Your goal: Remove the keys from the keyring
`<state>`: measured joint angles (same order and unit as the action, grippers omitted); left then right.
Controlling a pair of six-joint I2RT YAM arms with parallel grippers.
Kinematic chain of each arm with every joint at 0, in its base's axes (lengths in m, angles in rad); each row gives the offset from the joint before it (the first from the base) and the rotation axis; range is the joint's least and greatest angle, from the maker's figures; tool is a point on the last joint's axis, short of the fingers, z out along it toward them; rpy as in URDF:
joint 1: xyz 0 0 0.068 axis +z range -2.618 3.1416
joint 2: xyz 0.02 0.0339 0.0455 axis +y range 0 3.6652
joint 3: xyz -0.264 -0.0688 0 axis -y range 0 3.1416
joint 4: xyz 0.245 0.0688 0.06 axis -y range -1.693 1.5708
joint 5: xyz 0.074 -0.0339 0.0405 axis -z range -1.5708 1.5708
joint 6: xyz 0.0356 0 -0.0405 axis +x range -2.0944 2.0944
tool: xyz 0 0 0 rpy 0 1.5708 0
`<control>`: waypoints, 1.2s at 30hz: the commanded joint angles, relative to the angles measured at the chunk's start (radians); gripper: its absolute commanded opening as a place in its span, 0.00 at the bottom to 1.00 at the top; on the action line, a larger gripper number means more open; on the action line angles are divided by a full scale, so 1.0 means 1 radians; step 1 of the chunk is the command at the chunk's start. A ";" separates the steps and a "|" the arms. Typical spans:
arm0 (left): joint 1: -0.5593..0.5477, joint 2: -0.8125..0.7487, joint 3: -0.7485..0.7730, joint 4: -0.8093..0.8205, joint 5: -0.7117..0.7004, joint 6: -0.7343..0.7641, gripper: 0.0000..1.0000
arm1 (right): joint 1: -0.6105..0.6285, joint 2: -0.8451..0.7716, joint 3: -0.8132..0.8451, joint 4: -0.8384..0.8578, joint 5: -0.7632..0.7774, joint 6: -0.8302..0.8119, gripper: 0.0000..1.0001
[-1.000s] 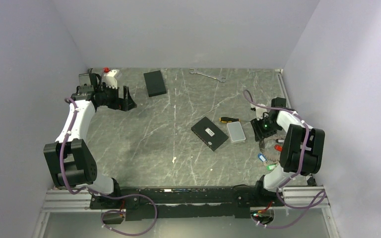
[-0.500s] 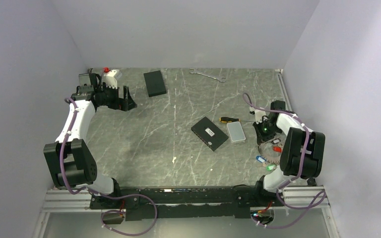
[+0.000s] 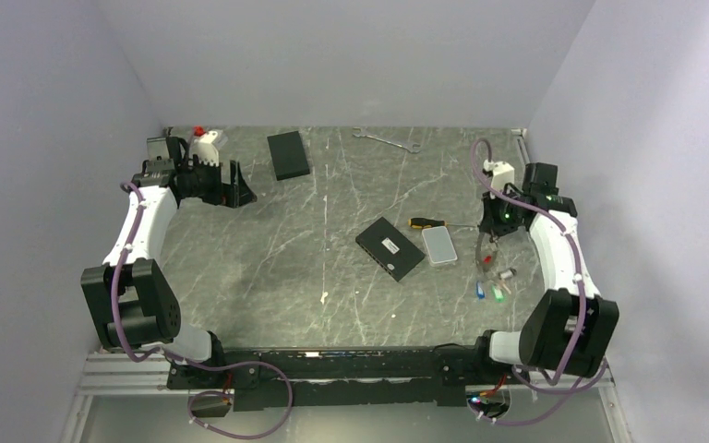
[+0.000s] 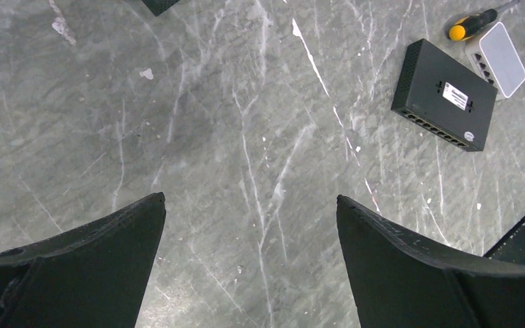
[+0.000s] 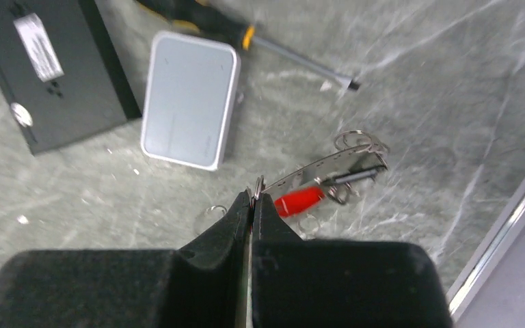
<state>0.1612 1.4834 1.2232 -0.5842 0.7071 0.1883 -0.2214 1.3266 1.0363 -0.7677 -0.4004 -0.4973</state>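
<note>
I can see my right gripper pinching one edge of the keyring (image 5: 269,188) and leaving the rest (image 3: 480,254) free, so I should go on bringing my left gripper in open until it closes there.
My right gripper (image 3: 491,227) is raised at the right side and shut on the thin metal keyring (image 3: 478,251), which hangs below it. In the right wrist view the jaws (image 5: 253,198) pinch the keyring's edge (image 5: 328,164), with a red key (image 5: 299,200) and small rings just beyond. From above, the red key (image 3: 486,260), a pale tag (image 3: 506,274), a blue key (image 3: 480,293) and a green key (image 3: 497,293) trail below the ring. My left gripper (image 3: 236,187) is open and empty at the far left back, also seen in its own view (image 4: 249,205).
A black network switch (image 3: 390,248), a white box (image 3: 439,245) and a yellow-handled screwdriver (image 3: 427,222) lie just left of the keyring. A flat black box (image 3: 288,154) and a silver wrench (image 3: 386,140) lie at the back. The right wall is close.
My right arm has risen and swung toward the back, lifting the keyring off the table. The keys have shifted left and now dangle below it. The left arm has not moved.
</note>
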 commanded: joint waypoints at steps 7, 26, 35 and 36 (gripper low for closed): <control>0.001 -0.038 0.099 -0.084 0.085 0.041 0.99 | 0.005 -0.154 0.167 0.202 -0.136 0.360 0.00; -0.221 -0.030 0.187 0.196 0.201 -0.134 0.99 | 0.196 -0.042 0.260 0.609 -0.094 1.030 0.00; -0.447 0.114 0.214 0.509 0.076 -0.324 0.97 | 0.337 0.082 0.317 0.675 -0.049 1.146 0.00; -0.470 0.131 0.222 0.527 0.062 -0.325 0.96 | 0.351 0.092 0.320 0.679 -0.042 1.151 0.00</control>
<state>-0.2485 1.5509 1.4105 -0.2230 0.8303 -0.0479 0.0830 1.4105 1.2816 -0.2058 -0.4709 0.5732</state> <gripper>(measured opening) 0.970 0.026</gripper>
